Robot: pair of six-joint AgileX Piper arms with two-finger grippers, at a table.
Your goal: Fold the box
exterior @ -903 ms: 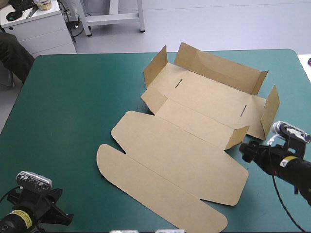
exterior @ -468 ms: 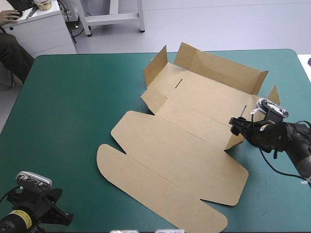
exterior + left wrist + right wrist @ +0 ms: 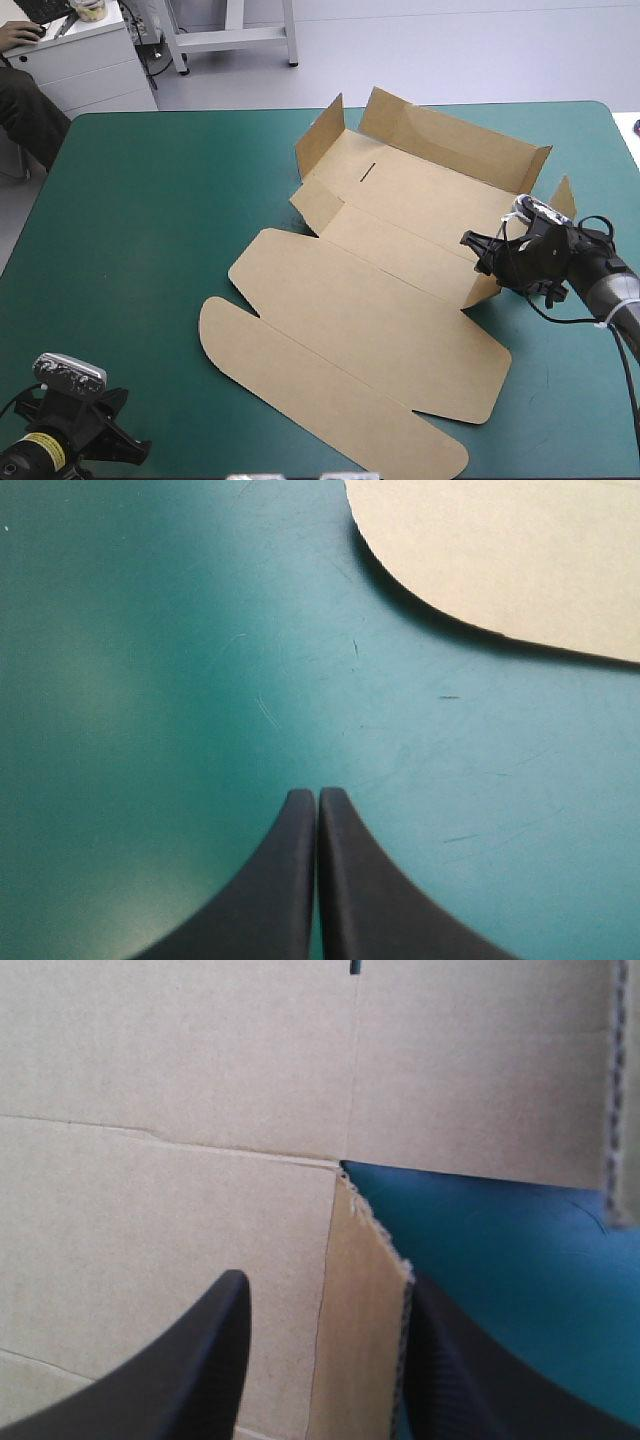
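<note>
My gripper is about to lift the small side flap. The whole brown box (image 3: pixel 420 195) will come up and bend along the creases (image 3: pixel 390 272) then, because they run unbroken between the panels.
The brown box (image 3: pixel 380 300) lies as a cut sheet at mid-table, its lid flat toward the near edge and its far walls and end flaps raised. My right gripper (image 3: pixel 476 250) is at the box's right end. In the right wrist view it (image 3: pixel 327 1282) stands open astride the upright edge of a small side flap (image 3: pixel 365 1290), one finger over the box floor and the other over the teal-green cover. My left gripper (image 3: pixel 140 450) rests shut near the table's front left corner. The left wrist view shows it (image 3: pixel 318 796) with the lid's rounded corner (image 3: pixel 500 550) ahead.
Bare teal-green cover (image 3: pixel 130 220) stretches left of the box and along the near right (image 3: pixel 570 400). The table's right edge (image 3: pixel 632 150) is close behind the right arm.
My right gripper has moved from the cover near the right edge in over the box's right end, and now straddles the small flap. The left arm and box have stayed still.
</note>
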